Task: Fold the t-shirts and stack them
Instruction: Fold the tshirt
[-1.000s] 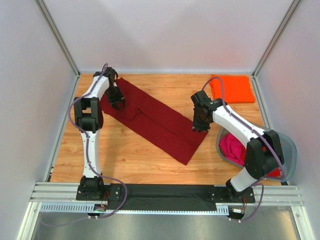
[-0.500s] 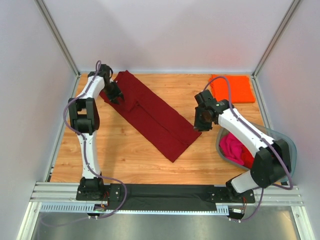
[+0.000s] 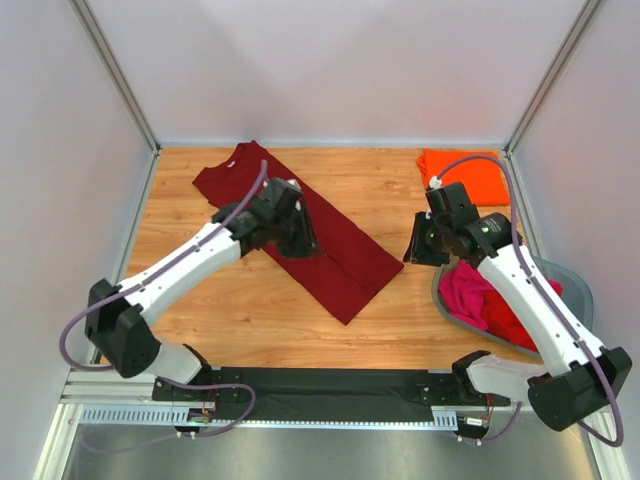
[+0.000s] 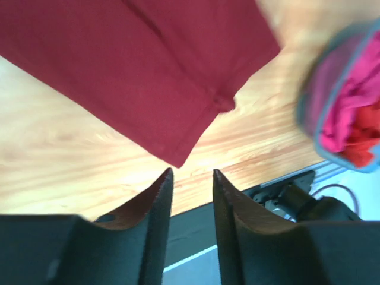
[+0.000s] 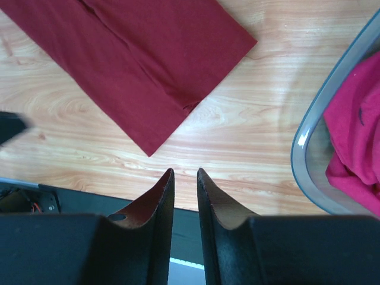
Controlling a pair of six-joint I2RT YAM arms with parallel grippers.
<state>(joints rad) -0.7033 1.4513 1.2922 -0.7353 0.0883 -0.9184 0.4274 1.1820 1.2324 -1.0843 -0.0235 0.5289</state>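
Note:
Next, my left gripper grabs the t-shirt's near corner (image 3: 345,318) and pulls it straighter before folding, because the dark maroon t-shirt (image 3: 338,245) lies at a slant across the table toward the tub.
The dark maroon t-shirt (image 3: 345,265) lies flat on the wooden table as a long diagonal band, folded lengthwise, with its collar end at the far left. My left gripper (image 3: 303,243) hovers over its middle, open and empty; in the left wrist view (image 4: 191,172) the shirt's (image 4: 136,71) near corner lies just ahead of the fingertips. My right gripper (image 3: 415,250) hangs to the right of the shirt's (image 5: 148,65) right edge, open by a narrow gap and holding nothing (image 5: 184,171). A folded orange t-shirt (image 3: 465,175) rests at the far right corner.
A grey plastic tub (image 3: 440,290) stands at the right edge, holding a crumpled magenta-pink t-shirt (image 3: 470,290) and a red one (image 3: 520,320). Its rim (image 5: 303,148) is close to my right gripper. White walls enclose the table; a black strip runs along the near edge.
The maroon shirt slid toward the far left. My left arm then swung from its far-left end to above its middle. My right gripper drew back from the shirt's right edge toward the tub.

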